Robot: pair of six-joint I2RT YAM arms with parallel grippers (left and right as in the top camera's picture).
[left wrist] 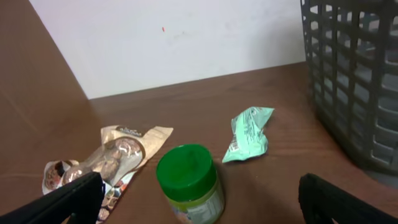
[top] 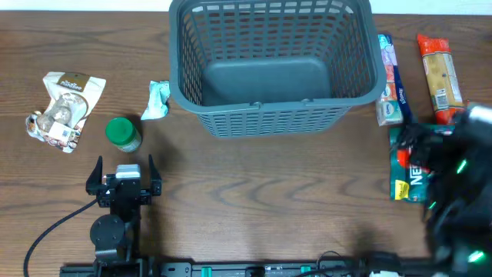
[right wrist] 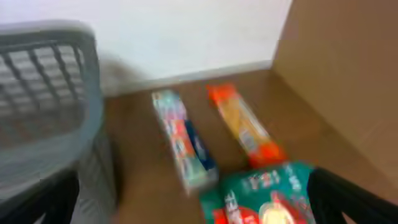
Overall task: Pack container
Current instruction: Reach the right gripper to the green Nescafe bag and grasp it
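The flat green packet (top: 410,175) has my right gripper pointing level over it, so I should swing outward, tilt the fingers down and grip it by its outer end (right wrist: 303,179).
The container (top: 269,65), a large dark grey slotted basket, stands at the back middle of the table with nothing in it. My left gripper (top: 123,173) is open near the front left, just in front of a small green-lidded jar (top: 123,132). In the left wrist view the jar (left wrist: 189,177) stands between the wide-apart fingers (left wrist: 68,199), untouched. My right gripper (top: 415,146) is open over a green packet (top: 407,169) at the right. That packet (right wrist: 267,196) lies low between the spread fingers in a blurred right wrist view.
A brown pouch (top: 65,108) lies far left and a small pale green packet (top: 157,100) lies beside the basket's left wall. Right of the basket lie a long striped box (top: 390,81) and an orange packet (top: 440,77). A cable trails from the left arm.
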